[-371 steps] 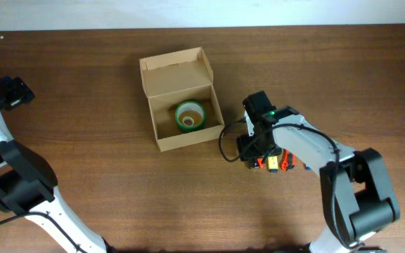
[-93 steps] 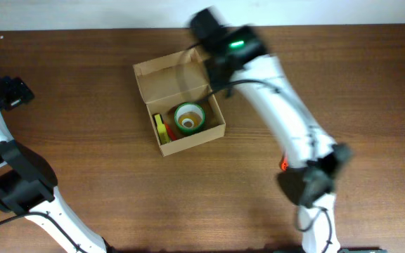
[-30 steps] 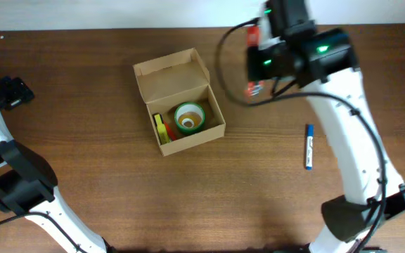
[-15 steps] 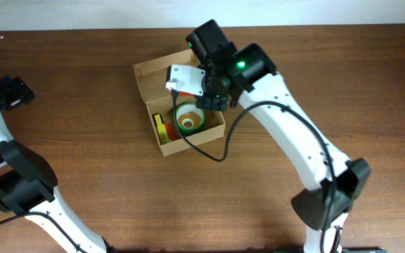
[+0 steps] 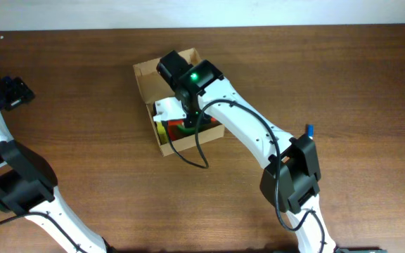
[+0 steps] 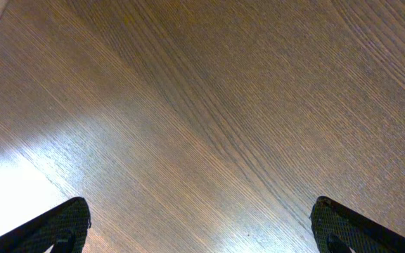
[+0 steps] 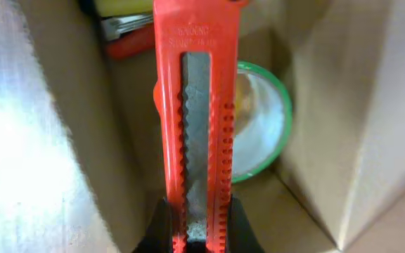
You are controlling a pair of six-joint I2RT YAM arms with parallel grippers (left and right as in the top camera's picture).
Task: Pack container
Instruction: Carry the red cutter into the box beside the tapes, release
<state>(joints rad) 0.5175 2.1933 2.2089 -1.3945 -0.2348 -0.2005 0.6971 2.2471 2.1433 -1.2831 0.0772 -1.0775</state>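
The red utility knife (image 7: 197,98) is in line with the strip of the box (image 7: 140,119) beside the green tape roll. My right gripper keeps lowering the knife and lets go of it there.
The container (image 5: 146,74), a tan cardboard box with its flap lid standing open, sits at the back middle of the table. My right gripper (image 5: 181,118) reaches down into it, shut on a red utility knife (image 7: 195,105) that points into the box. A green tape roll (image 7: 262,133) lies on the box floor (image 7: 287,204) just right of the knife. A yellow item (image 5: 160,130) and an orange-red one (image 7: 129,43) lie at the box's left end. My left gripper (image 6: 202,237) hangs open over bare wood at the far left (image 5: 14,91).
A blue pen (image 5: 309,130) lies on the table to the right of the box, partly behind the right arm's elbow (image 5: 292,176). The box walls (image 7: 350,119) stand close on both sides of the knife.
The right arm lifted the red knife from the table right of the box and carried it over into the box. The left arm has not moved.
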